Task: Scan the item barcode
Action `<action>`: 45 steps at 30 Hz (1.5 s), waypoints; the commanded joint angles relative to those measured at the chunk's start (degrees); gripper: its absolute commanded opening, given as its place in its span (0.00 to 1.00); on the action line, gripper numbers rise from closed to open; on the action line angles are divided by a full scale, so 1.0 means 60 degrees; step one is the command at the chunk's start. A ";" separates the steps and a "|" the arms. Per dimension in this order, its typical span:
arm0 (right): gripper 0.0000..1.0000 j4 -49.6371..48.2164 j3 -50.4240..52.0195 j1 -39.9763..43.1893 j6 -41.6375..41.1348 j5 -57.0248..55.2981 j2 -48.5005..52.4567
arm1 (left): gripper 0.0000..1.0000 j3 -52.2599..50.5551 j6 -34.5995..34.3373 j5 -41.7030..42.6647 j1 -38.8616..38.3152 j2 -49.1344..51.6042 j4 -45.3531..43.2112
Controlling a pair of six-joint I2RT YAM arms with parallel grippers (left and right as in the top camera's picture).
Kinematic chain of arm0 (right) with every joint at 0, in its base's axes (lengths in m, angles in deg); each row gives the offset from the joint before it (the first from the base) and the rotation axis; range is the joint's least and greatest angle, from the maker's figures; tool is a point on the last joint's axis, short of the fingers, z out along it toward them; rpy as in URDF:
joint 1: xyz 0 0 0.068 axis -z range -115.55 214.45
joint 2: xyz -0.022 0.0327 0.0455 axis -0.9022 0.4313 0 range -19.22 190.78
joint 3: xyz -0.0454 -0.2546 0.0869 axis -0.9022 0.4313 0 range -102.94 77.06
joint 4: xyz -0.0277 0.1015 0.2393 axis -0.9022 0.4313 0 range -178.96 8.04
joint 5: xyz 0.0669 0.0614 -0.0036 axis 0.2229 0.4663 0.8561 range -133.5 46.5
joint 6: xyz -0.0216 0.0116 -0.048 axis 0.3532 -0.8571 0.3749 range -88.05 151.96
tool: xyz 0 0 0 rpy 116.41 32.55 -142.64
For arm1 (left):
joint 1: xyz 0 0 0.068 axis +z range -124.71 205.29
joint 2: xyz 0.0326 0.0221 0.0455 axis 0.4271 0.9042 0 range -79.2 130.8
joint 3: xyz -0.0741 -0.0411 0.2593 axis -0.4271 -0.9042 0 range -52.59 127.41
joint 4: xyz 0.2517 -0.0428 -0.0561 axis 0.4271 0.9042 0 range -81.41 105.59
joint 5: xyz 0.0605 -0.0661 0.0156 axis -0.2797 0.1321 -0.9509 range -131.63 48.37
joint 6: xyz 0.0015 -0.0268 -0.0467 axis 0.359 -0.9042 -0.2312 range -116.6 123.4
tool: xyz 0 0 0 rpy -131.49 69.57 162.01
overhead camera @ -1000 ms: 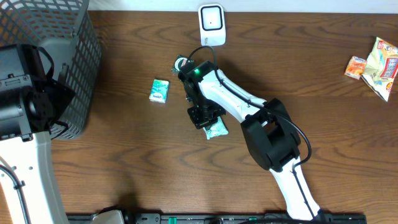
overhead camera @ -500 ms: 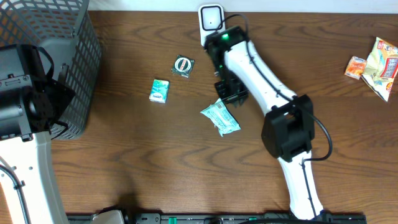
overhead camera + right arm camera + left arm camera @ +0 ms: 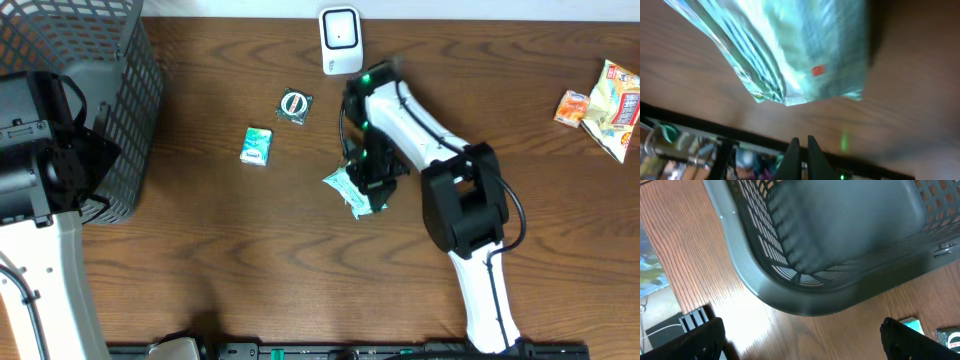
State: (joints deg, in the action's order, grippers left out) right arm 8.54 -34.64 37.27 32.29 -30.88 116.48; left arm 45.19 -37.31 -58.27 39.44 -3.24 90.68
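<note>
My right gripper's closed fingers end short of the teal packet's edge, so I should move that gripper outward, open it and pinch the packet's end before scanning.
A crinkled teal packet lies flat on the wooden table, below the white barcode scanner that stands at the far edge. My right gripper hangs over the packet's right end. In the right wrist view its fingers are pressed together with nothing between them, and the blurred packet lies just beyond the tips. My left gripper is open and empty beside the basket, its fingers at the frame's lower corners.
A grey mesh basket fills the left side, with the left arm against it. A small teal box and a round wrapped item lie left of the packet. Snack bags sit at the far right.
The right gripper rose from the packet's left side and moved across to hang over the packet's right end. The packet shifted up and right and turned. The left arm stayed still.
</note>
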 commanded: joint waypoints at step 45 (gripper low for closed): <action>0.01 0.0007 -0.1086 0.0765 0.0991 0.2138 -0.0007 | 0.98 -0.0018 -0.0084 -0.0095 0.0051 -0.0069 0.0022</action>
State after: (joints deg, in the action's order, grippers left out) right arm 8.43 -43.69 45.95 35.07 -19.25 116.50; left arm 45.19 -37.31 -58.27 39.46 -3.24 90.68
